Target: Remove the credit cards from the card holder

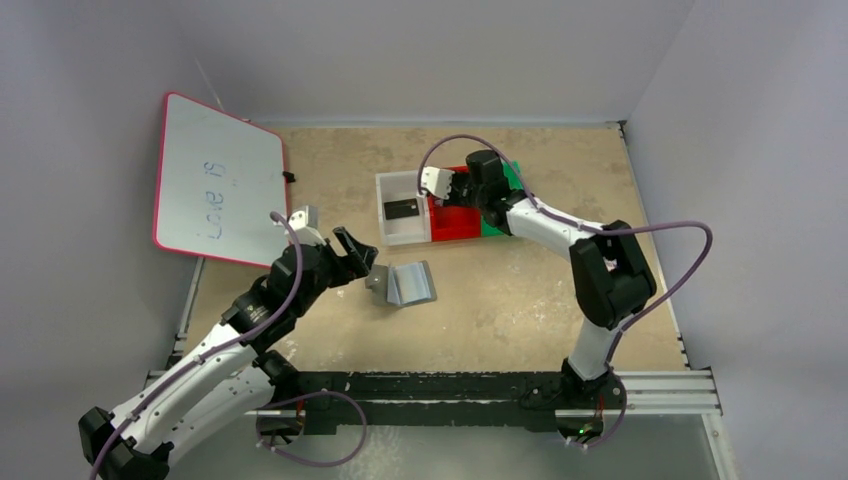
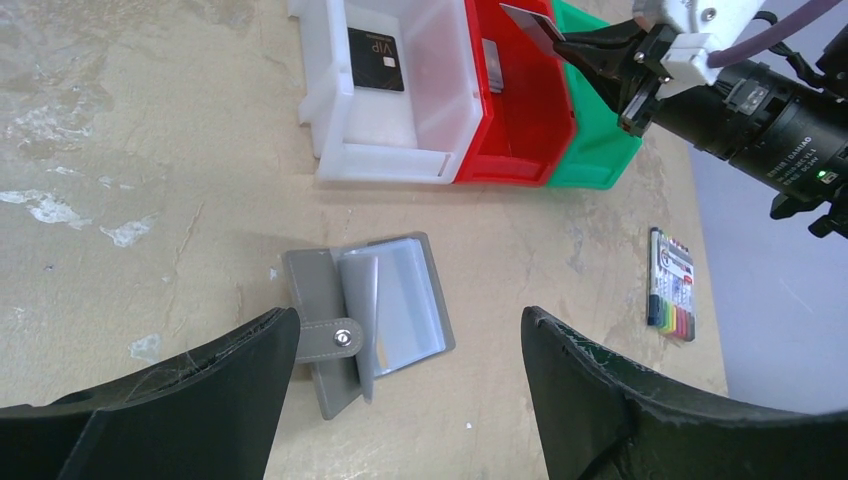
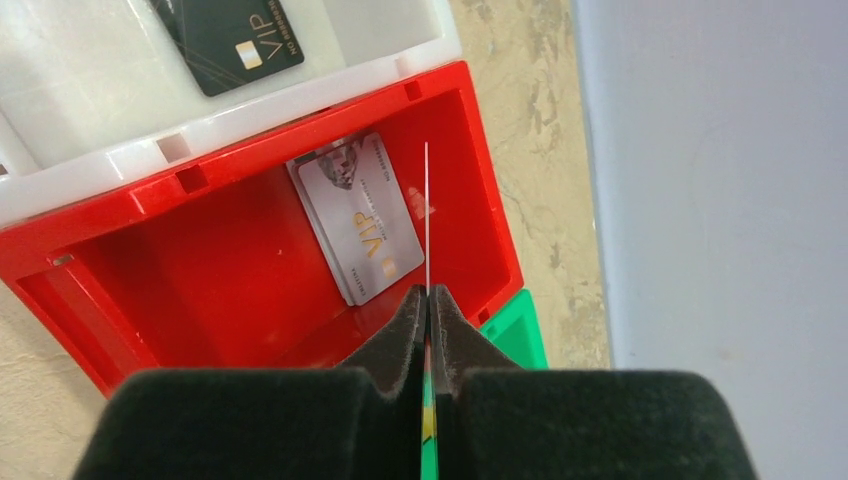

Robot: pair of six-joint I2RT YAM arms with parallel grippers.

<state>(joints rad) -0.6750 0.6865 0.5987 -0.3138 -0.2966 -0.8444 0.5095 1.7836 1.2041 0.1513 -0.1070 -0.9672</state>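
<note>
The loose end of the thin card [image 3: 427, 165] points into the open red tray [image 3: 445, 190], so the robot's right gripper goes on down until the card is inside before it lets go.
The grey card holder [image 1: 405, 283] [image 2: 330, 290] lies open on the table, one shiny inner pocket standing up. My left gripper [image 1: 358, 258] [image 2: 410, 318] hovers open just left of it, with nothing between its fingers. A black credit card [image 1: 401, 209] [image 2: 376, 58] [image 3: 228, 35] lies in the white tray [image 2: 380, 160]. A silvery-grey card [image 3: 360, 215] lies in the red tray [image 3: 100, 330]. Above the red tray my right gripper [image 1: 447, 185] [image 3: 427, 292] is shut on a third thin card [image 2: 528, 24] [image 3: 427, 215], seen edge-on in the right wrist view.
A green tray [image 1: 515, 180] [image 2: 600, 150] adjoins the red one on the right. A multicoloured marker pack [image 2: 672, 285] lies on the table to the right. A pink-rimmed whiteboard [image 1: 215, 180] leans at the far left. Walls close in the back and right.
</note>
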